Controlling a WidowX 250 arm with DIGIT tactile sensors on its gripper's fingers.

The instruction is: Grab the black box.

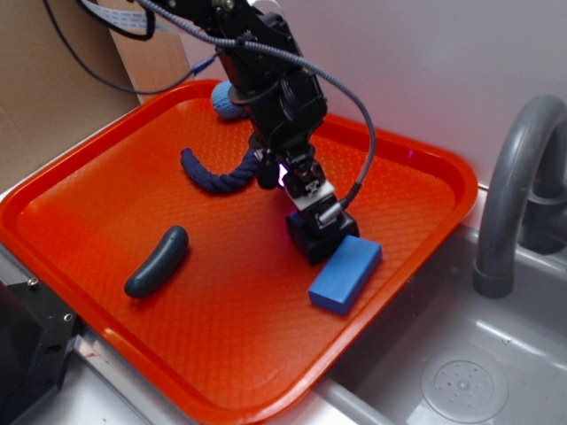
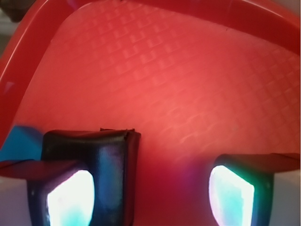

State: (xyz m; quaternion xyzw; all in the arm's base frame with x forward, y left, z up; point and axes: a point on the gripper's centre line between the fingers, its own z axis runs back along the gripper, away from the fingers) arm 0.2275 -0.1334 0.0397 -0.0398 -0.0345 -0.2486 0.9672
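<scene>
One finger is over the black box's edge [image 2: 66, 147] near the blue block. Next, my gripper will shift the box away from the block and turn before it comes down around the box [image 2: 113, 174].
The black box [image 1: 321, 239] is a small glossy block on the orange tray [image 1: 106, 168], touching the flat blue block [image 1: 345, 274] on its right. My gripper [image 1: 317, 212] hangs right over the box, pointing down. In the wrist view my gripper [image 2: 150, 195] is open. The black box [image 2: 113, 160] lies against the inner side of the left finger, whose glowing pad [image 2: 70, 197] partly covers it. The right pad [image 2: 233, 193] stands well apart, with bare tray floor [image 2: 178, 94] between it and the box.
A dark grey-blue sausage toy [image 1: 157, 261] lies at the tray's left front. A navy rope [image 1: 217, 174] and a blue ball [image 1: 229, 102] sit behind the arm. A grey faucet [image 1: 514, 195] and sink [image 1: 461, 372] are to the right. A sliver of the blue block [image 2: 19, 143] shows left.
</scene>
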